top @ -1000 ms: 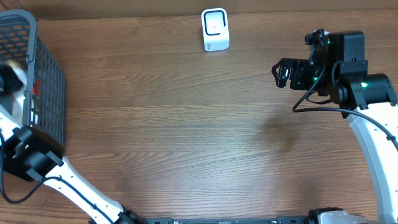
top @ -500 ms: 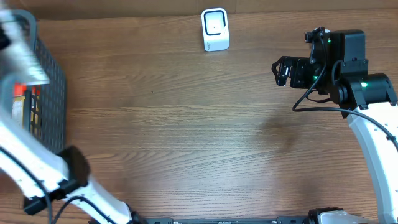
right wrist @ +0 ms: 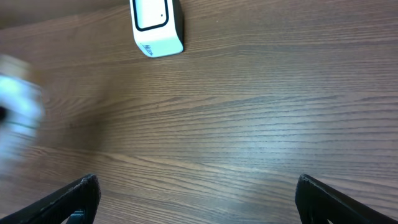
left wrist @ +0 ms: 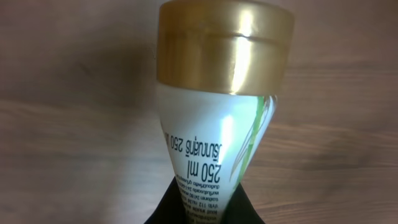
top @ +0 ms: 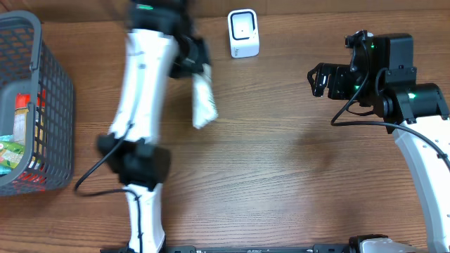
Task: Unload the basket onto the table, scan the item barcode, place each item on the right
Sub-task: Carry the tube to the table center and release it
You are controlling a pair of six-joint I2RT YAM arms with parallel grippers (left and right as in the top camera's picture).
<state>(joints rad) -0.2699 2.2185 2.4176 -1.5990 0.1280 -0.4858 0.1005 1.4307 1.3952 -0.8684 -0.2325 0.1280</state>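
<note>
The wood (top: 255, 133) in front of the scanner is free for the tube (top: 204, 104). My left gripper should go on carrying the tube there until it rests, and then let go.
The item is a white tube (top: 204, 102) with a gold cap and green leaf print. My left gripper (top: 193, 60) is shut on its body and holds it above the table, cap toward the back. The left wrist view shows the tube (left wrist: 217, 124) close up, its small print reading 250 ml, with the left gripper (left wrist: 202, 205) clamped on its lower end. The white scanner (top: 243, 33) stands at the back centre, just right of the tube. My right gripper (top: 320, 82) hovers open at the right, empty. From the right wrist, the scanner (right wrist: 157, 25) is ahead and the tube (right wrist: 15, 106) is a blur at left.
A grey wire basket (top: 42, 105) stands at the left edge with several packages (top: 14, 151) inside. The left arm stretches from the table's front up the left-centre. Bare wooden table lies between the two grippers.
The left arm has swung from over the basket to the back centre, carrying the tube out of the basket toward the scanner. The right arm has not moved.
</note>
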